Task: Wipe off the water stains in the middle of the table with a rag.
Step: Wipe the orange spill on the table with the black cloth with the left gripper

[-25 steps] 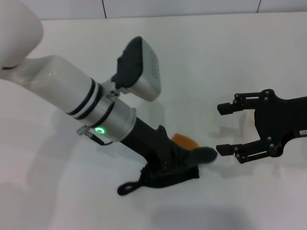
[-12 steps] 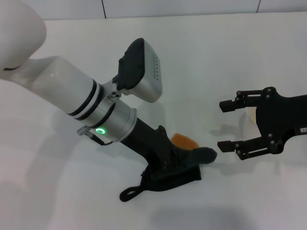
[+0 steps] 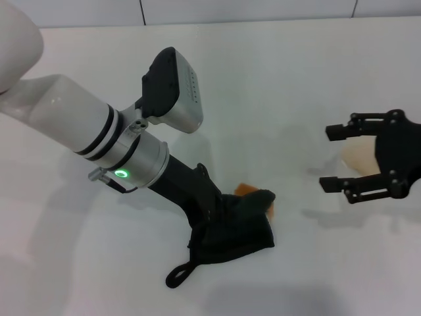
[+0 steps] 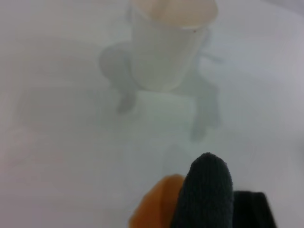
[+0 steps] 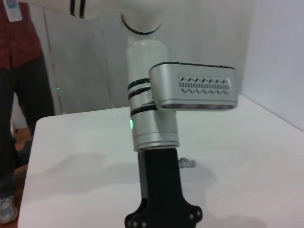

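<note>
The orange-brown water stain (image 3: 246, 189) shows beyond the rag's far edge, so the robot's left gripper should wipe the rag back over the stain (image 3: 270, 210) toward the paper cup.
The black rag (image 3: 230, 227) lies bunched on the white table (image 3: 296, 72), its loop (image 3: 177, 275) trailing toward the near edge. My left gripper (image 3: 242, 209) is shut on the rag and presses it down onto the orange-brown water stain (image 3: 247, 190), which shows only at the rag's far edge. The left wrist view shows the rag's tip (image 4: 206, 194) over the stain (image 4: 154, 204). My right gripper (image 3: 330, 158) is open at the right, its fingers well above a white paper cup (image 3: 360, 157).
The paper cup (image 4: 166, 47) stands upright a little beyond the stain. The right wrist view shows my left arm (image 5: 154, 123) over the table (image 5: 247, 156) and a person (image 5: 19, 71) standing past the table's left edge.
My left gripper has moved left and slightly back with the rag, so the rag covers more of the stain. My right gripper has moved to the right.
</note>
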Tool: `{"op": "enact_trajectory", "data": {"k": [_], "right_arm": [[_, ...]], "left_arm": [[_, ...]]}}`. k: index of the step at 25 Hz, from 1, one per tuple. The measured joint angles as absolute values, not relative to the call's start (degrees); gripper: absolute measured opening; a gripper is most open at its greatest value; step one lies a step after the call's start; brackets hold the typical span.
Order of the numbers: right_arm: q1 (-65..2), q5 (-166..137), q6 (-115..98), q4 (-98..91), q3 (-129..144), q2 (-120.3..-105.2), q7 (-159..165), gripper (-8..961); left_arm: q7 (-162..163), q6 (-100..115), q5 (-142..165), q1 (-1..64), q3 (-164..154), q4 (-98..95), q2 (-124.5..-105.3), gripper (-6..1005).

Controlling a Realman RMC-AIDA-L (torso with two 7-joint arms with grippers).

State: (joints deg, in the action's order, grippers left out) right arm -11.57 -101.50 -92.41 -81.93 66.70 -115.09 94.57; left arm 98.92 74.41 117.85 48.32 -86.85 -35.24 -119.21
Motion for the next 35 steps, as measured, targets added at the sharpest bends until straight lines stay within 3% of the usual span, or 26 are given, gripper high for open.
{"op": "enact_trajectory", "data": {"k": [19, 35], "right_arm": [[-10.0, -100.7, -96.1, -82.6, 64.4, -115.12, 94.8, 817], [-10.2, -100.7, -96.3, -82.7, 62.4, -115.06, 94.6, 815]], "left_arm": [[98.1, 73.1, 128.4, 50.5, -74.9, -35.9, -119.51, 36], [97.5, 68.5, 110.2, 52.8, -96.5, -35.5, -119.81, 36]]}}
